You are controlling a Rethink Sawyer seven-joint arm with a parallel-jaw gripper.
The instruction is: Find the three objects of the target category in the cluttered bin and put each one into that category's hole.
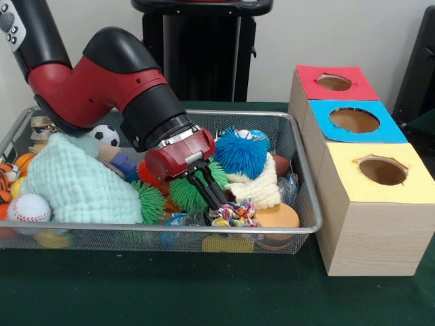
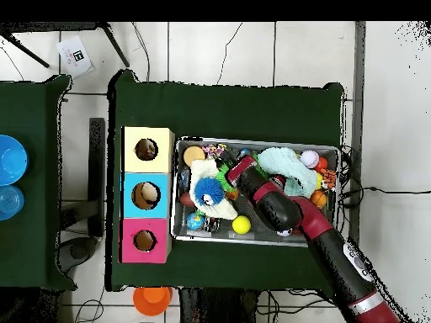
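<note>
The multicoloured rope toy [image 1: 234, 214] should come free by itself when I lift it and show more of the cream knitted piece [image 1: 257, 193], because the knitted piece's edge runs under the toy.
A wire-mesh bin [image 1: 309, 227] [image 2: 252, 140] holds a heap of toys. My gripper [image 1: 219, 202] [image 2: 229, 176] reaches down into its middle, open, tips just above a multi-coloured rope toy [image 1: 232, 214]. A green spiky ball [image 1: 185, 195] lies right behind the fingers [image 1: 202, 190], and a blue spiky ball [image 1: 241, 153] [image 2: 210, 194] sits beside the wrist. Nothing is held. To the right stand the wooden boxes with holes: red [image 1: 336, 83] [image 2: 144, 241], blue [image 1: 355, 121] [image 2: 146, 195], yellow [image 1: 383, 170] [image 2: 146, 150].
Also in the bin: a mint cloth [image 1: 81, 183], baseball [image 1: 28, 207], soccer ball [image 1: 103, 134], cream knitted piece [image 1: 262, 187], orange disc [image 1: 277, 216], yellow ball [image 2: 242, 224]. My arm's elbow [image 1: 102, 81] hangs over the bin's left half. An orange bowl [image 2: 152, 299] lies off the table.
</note>
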